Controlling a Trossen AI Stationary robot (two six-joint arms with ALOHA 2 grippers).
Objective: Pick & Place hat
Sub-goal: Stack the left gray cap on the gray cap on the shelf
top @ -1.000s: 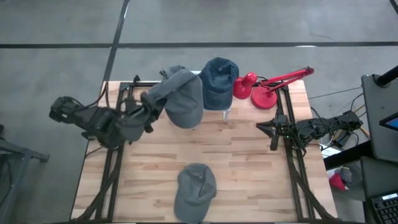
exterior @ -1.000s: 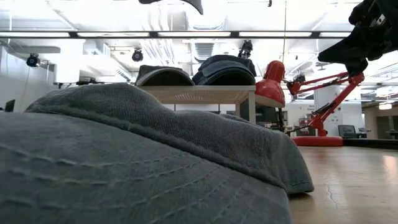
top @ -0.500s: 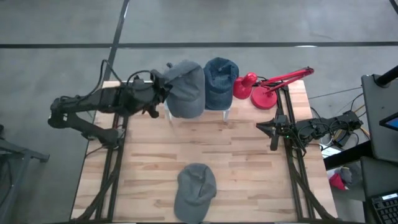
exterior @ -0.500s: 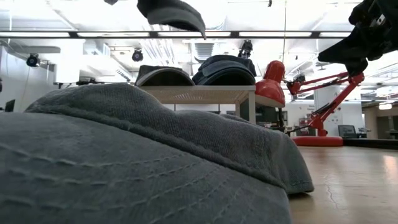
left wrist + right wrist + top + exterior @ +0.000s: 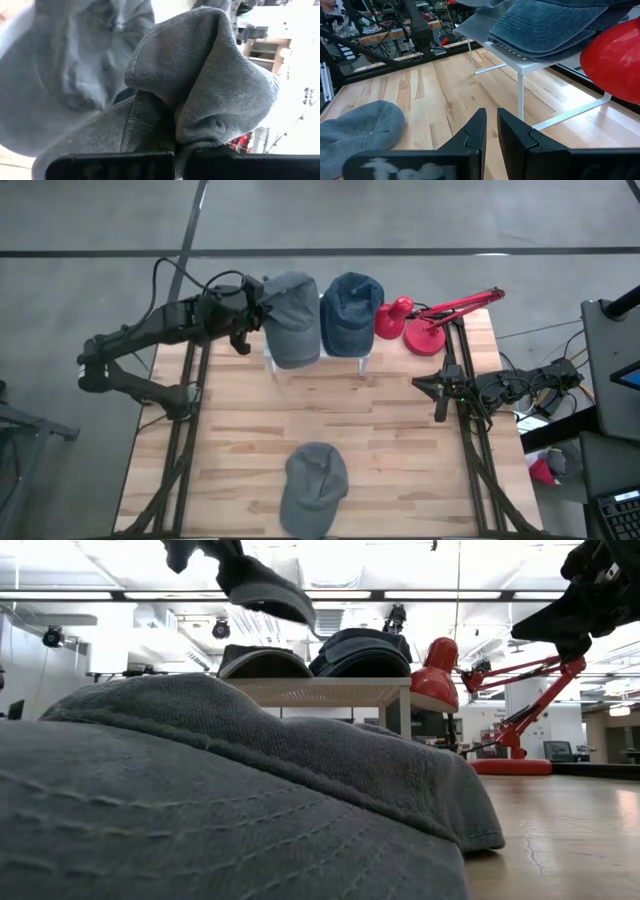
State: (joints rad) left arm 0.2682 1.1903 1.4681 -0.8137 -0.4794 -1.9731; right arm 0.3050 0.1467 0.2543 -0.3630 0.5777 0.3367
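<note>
The hat in the robot's left gripper (image 5: 268, 596) hangs over the grey hat on the rack (image 5: 264, 662) with both hats' rims facing the same way, so the robot should go on lowering it until it nests there.
My left gripper (image 5: 250, 323) is shut on a grey hat (image 5: 292, 320) and holds it in the air over the left half of a white rack (image 5: 366, 363) at the table's far side. In the low view this hat (image 5: 262, 585) hovers above a second grey hat (image 5: 262, 662) lying on the rack. A blue hat (image 5: 352, 310) lies on the rack's right half. A third grey hat (image 5: 315, 485) rests on the table by the near edge. My right gripper (image 5: 491, 120) waits, shut, at the table's right side. My left gripper (image 5: 175, 150) pinches a bunched fold of the grey hat's crown (image 5: 172, 127), several layers, on the hat's left side. The fingers come level from the table's left. The hat (image 5: 262, 585) is lifted clear, tilted, with its lower edge just above the hat on the rack.
A red desk lamp (image 5: 420, 320) stands right of the rack at the far right corner. The near grey hat (image 5: 200, 800) fills most of the low view. Bare wood lies between the rack and the near hat (image 5: 360, 122). Cables and equipment sit beyond the right edge.
My left arm has stretched out and carried the grey hat toward the table's far edge, from in front of the rack to over its left half. The hat has come down toward the rack. The gripper has stayed shut on it.
</note>
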